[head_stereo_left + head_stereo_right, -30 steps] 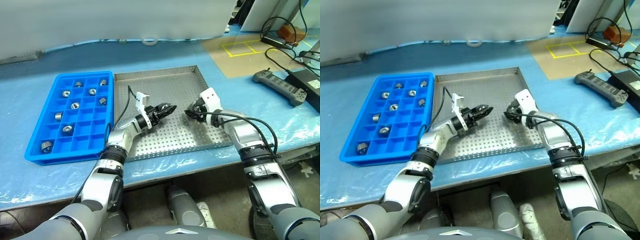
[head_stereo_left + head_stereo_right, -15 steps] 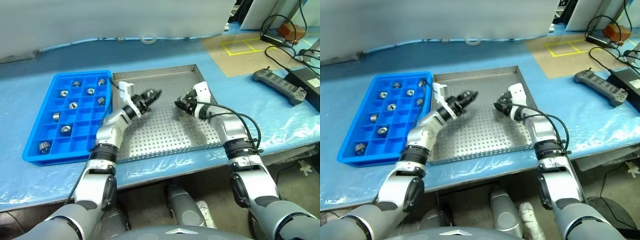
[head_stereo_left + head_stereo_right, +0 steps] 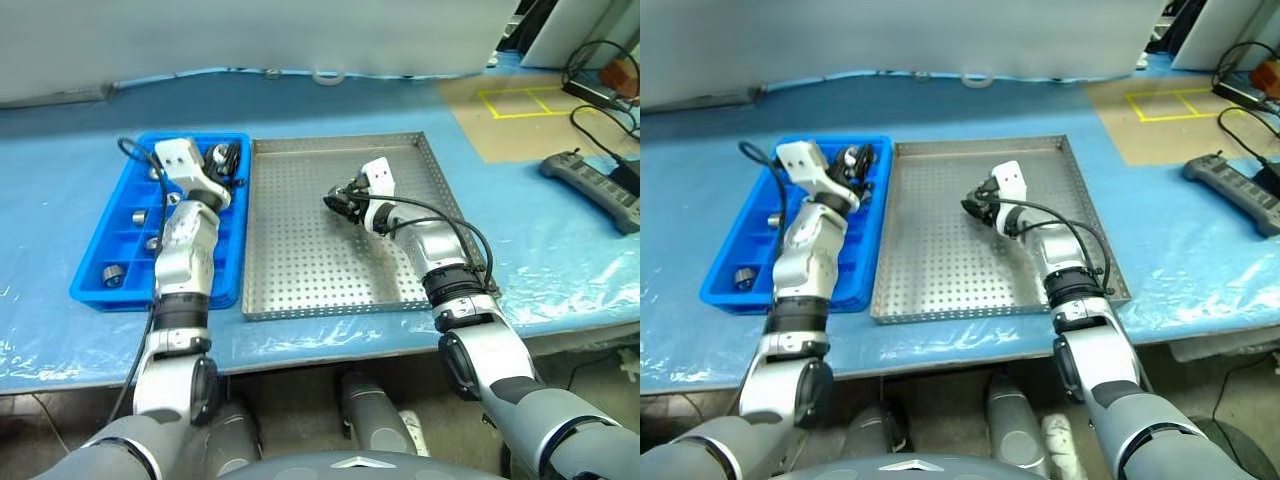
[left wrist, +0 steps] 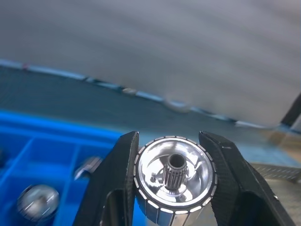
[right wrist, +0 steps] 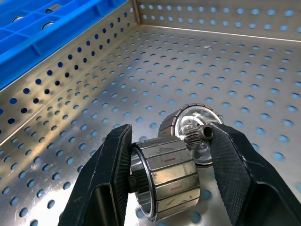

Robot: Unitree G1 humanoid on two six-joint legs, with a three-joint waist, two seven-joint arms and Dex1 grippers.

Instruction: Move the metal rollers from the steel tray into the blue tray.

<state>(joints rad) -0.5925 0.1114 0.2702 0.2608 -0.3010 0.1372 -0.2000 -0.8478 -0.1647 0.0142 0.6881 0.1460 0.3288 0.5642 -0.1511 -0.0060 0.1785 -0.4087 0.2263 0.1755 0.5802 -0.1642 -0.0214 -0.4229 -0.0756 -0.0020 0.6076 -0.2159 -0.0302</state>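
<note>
Both my fingers hold the metal roller by its ribbed side (image 4: pixel 173 217) above the blue tray, so my left gripper should keep moving to an open compartment (image 3: pixel 229 224) and let go there.
The blue tray (image 3: pixel 120 300) lies on the left with several metal rollers (image 3: pixel 113 274) in its compartments. My left gripper (image 3: pixel 228 160) hovers over its far right corner, shut on a metal roller (image 4: pixel 176 179) whose toothed centre shaft faces the wrist camera. The steel tray (image 3: pixel 300 260) lies to the right of the blue one. My right gripper (image 3: pixel 335 200) hangs over its middle, fingers (image 5: pixel 113 160) closed on a ribbed metal roller (image 5: pixel 164 181). A second roller (image 5: pixel 200 123) sits right behind it against the other finger.
A black handheld controller (image 3: pixel 590 180) and cables lie at the right on the blue-covered table. Yellow tape marks (image 3: pixel 520 100) show at the far right and a white ring (image 3: pixel 325 76) at the back. The table's front edge runs just below both trays.
My left gripper has swung left with its roller, from above the steel tray to over the blue tray. My right gripper has shifted left over the steel tray. The camera has turned too.
</note>
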